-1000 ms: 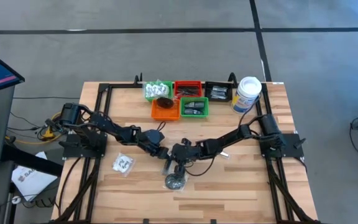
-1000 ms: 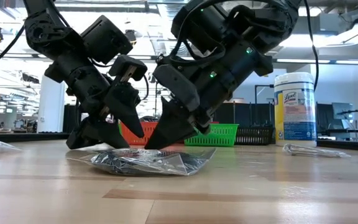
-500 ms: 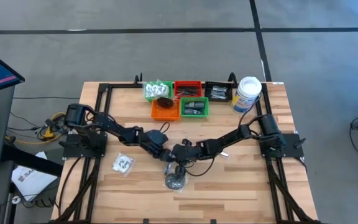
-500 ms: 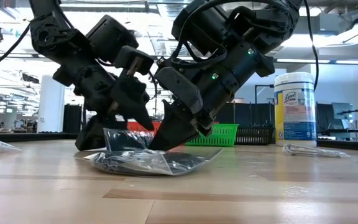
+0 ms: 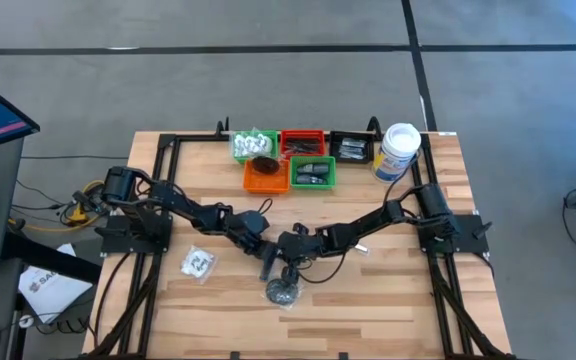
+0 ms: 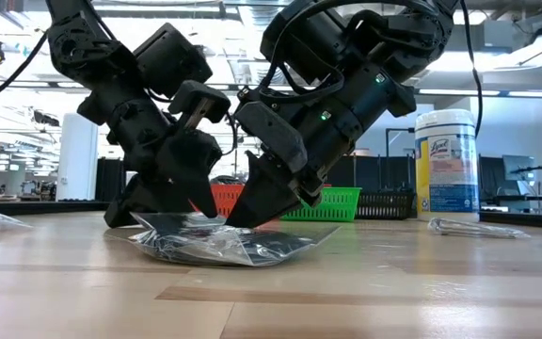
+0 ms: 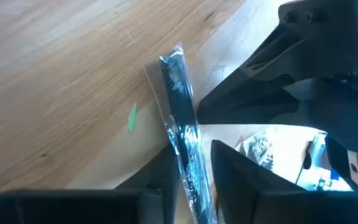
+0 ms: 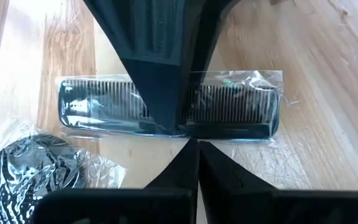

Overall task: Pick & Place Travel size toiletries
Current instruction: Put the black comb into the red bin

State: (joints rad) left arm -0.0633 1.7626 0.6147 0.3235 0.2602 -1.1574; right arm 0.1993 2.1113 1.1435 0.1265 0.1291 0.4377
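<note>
The comb's spine (image 8: 229, 131) has my right gripper's fingers at it, so my right gripper should move back out of the way before my left gripper takes the comb to the red tray (image 5: 301, 142).
A black comb in clear wrap (image 8: 229, 102) is tipped up on its long edge at the table's middle (image 5: 267, 263). My left gripper (image 7: 194, 165) stands over its middle from above and is closing on it (image 5: 260, 243). My right gripper (image 8: 193, 146) is shut, with its tips down at the wrap's edge beside the comb's spine (image 5: 286, 255). A clear bag with one black round thing (image 5: 281, 292) lies just nearer (image 8: 36, 163) and stands in front of the comb in the low view (image 6: 233, 247). A clear packet with white contents (image 5: 198, 262) lies to the left. My left gripper has the comb's middle (image 7: 188, 140) between its two fingers (image 7: 229, 171), which lie across the comb's length. It comes from above, slanting from the table's left. The comb rests on the table with both ends free. My right gripper: I cannot tell whether its shut tips touch the wrap.
Along the far edge stand a green tray with white packets (image 5: 251, 146), a red tray (image 5: 303, 142), a black tray (image 5: 351, 148), an orange tray (image 5: 266, 176) and a second green tray (image 5: 313, 172). A tall white canister (image 5: 398, 150) stands at the far right. A slim packet (image 6: 473, 226) lies right.
My left gripper has hardly moved, staying low over the comb, beside my right gripper. Half a second ago one edge of the comb's wrap stood tipped up beside its fingers; now it stands lower. My right gripper has kept still.
</note>
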